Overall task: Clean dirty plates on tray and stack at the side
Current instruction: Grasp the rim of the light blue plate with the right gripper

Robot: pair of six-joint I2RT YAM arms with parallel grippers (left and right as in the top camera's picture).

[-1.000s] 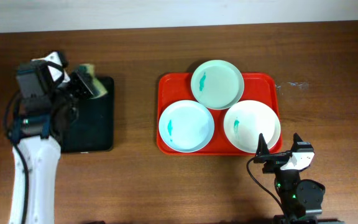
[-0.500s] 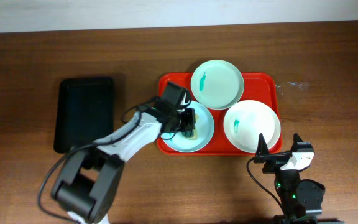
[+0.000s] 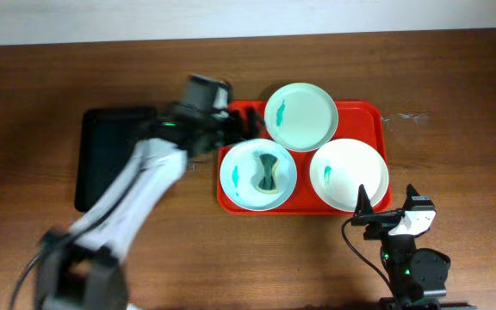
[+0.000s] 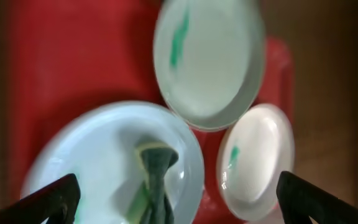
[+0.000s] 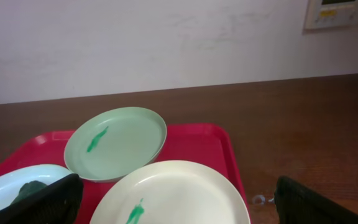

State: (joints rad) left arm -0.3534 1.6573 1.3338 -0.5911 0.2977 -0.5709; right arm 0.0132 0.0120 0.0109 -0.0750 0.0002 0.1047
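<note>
The blue plate [image 3: 248, 177] is lying unheld on the red tray, so my right gripper should keep its rim [image 3: 295, 170] steady beside the white plate before my left gripper wipes it.
The red tray [image 3: 374, 114] holds three plates: pale green [image 3: 308, 120] at the back, pale blue [image 3: 241, 159] front left, white [image 3: 356, 168] front right. Each shows a small teal smear. A yellow-green sponge [image 3: 269, 172], pinched in the middle, lies loose on the blue plate [image 4: 92, 155]. My left gripper [image 3: 248, 120] hovers open over the tray's back left part, its fingers wide on either side of the sponge [image 4: 157, 180] in the left wrist view. My right gripper [image 3: 386, 215] stands open near the table's front edge, facing the white plate [image 5: 185, 193].
A smaller black tray [image 3: 119, 159] lies on the wooden table left of the red tray. My left arm [image 3: 136, 189] stretches across from the front left, passing over the black tray's near corner. A small clear scrap [image 3: 412, 118] lies right of the red tray.
My left gripper brought the sponge from the black tray to the blue plate, let it go there, opened, and drew back toward the tray's far left. The right arm has not moved.
</note>
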